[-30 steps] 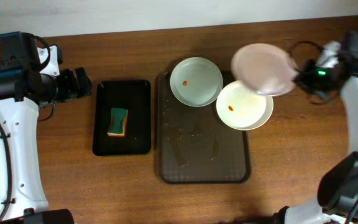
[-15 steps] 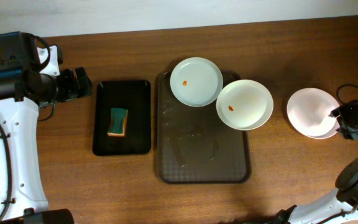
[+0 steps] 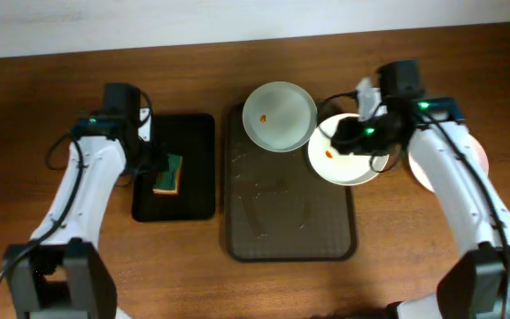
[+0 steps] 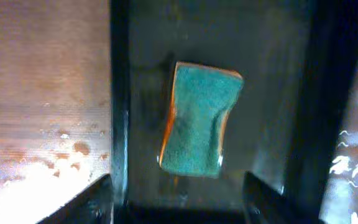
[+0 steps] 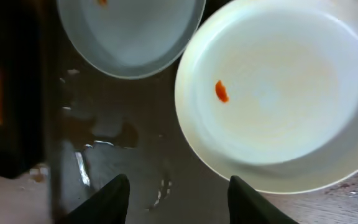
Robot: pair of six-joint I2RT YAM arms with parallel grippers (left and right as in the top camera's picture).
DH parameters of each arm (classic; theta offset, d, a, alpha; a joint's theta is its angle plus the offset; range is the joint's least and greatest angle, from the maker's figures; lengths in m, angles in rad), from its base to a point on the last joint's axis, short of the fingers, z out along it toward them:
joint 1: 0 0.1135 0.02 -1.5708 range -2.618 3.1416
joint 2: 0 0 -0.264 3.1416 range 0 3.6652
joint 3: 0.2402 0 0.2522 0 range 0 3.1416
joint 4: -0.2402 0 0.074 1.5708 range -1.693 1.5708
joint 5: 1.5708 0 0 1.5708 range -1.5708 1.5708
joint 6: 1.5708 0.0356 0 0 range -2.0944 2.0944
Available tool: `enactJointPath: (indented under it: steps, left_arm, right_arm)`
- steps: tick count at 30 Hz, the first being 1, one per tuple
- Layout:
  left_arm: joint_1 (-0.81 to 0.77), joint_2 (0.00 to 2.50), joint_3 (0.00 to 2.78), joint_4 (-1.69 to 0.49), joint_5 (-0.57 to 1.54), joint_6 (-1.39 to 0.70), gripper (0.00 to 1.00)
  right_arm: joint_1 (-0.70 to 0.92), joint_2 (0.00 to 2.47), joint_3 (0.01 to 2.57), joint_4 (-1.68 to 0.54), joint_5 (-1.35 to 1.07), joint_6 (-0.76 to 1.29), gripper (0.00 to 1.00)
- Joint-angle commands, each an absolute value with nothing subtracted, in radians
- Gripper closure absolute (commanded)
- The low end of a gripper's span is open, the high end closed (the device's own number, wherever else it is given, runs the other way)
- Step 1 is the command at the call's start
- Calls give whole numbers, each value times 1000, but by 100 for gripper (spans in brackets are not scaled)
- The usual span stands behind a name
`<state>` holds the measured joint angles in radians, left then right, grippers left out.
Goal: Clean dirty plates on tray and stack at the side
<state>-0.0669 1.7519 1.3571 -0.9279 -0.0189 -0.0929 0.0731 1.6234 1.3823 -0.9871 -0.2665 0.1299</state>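
Observation:
The white plate under my right gripper sticks out over the brown tray's edge (image 3: 351, 185), so I should use my right gripper to grab its outer rim (image 3: 384, 167) and move the plate inward before wiping.
Two white plates lie at the far end of the brown tray (image 3: 290, 226). The left plate (image 3: 279, 115) (image 5: 129, 31) and the right plate (image 3: 361, 168) (image 5: 278, 93) each carry an orange-red smear. A third plate (image 3: 482, 161) rests on the table to the right, mostly hidden by my right arm. My right gripper (image 3: 348, 137) (image 5: 179, 202) hovers open over the near-left rim of the right plate, holding nothing. My left gripper (image 3: 153, 164) (image 4: 179, 205) is open just short of the green sponge (image 3: 168, 173) (image 4: 199, 118).
The sponge lies in a narrow black tray (image 3: 193, 199) (image 4: 120, 93) left of the brown tray. Wet streaks mark the brown tray's surface (image 5: 104, 134). Bare wooden table (image 3: 414, 239) surrounds both trays.
The right arm set a plate on the table at the right, let go and swung back over the smeared plate on the tray. The left arm moved in over the sponge.

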Motion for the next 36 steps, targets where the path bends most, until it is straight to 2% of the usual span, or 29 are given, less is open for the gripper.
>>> enactJointPath:
  steps: [1,4,5,6,8,9,10,12,15,18,23,26,29,30,32,36]
  left_arm:
    - [-92,1786,1232,-793,-41,-67,46]
    - [-149,1841,1126,-602,-38,24,49]
    - [-175,1859,1107,-570,-41,33,53]
    - [-188,1870,1100,-556,-62,37,63]
    - [-191,1898,1098,-542,-108,39,72]
    - [-191,1908,1098,-538,-115,39,82]
    - [-191,1915,1098,-535,-109,38,100]
    - [-192,1911,1100,-544,-109,38,100]
    - [-184,1879,1168,-647,-105,-15,100]
    - [-179,1822,1256,-740,-94,-15,100]
    - [-179,1740,1300,-807,-94,-15,100]
    - [-174,1738,1300,-807,-94,-72,100]
    - [-147,1738,1300,-793,-43,-135,100]
    - [-126,1738,1300,-787,5,-135,100]
    - [-96,1738,1300,-789,33,-135,100]
    - [-74,1738,1300,-799,35,-134,100]
  right_arm:
    - [128,1634,1390,-985,-157,109,48]
    - [130,1634,1390,-984,-156,109,48]
    - [130,1634,1390,-988,-157,109,48]
    - [130,1634,1390,-988,-157,109,48]
    - [130,1634,1390,-988,-157,112,48]
    - [130,1634,1390,-991,-156,112,48]
    - [130,1634,1390,-991,-156,112,48]
    - [130,1634,1390,-991,-135,112,48]
    - [92,1634,1390,-956,39,194,48]
    - [-11,1665,1390,-904,50,195,50]
    - [-189,1879,1390,-923,1,168,49]
    - [-244,1927,1390,-908,-129,141,58]
    - [-234,1936,1389,-896,-155,135,75]
    - [-227,1937,1387,-890,-154,135,77]
    - [-219,1937,1378,-879,-155,135,58]
    - [-226,1938,1324,-861,-65,139,57]
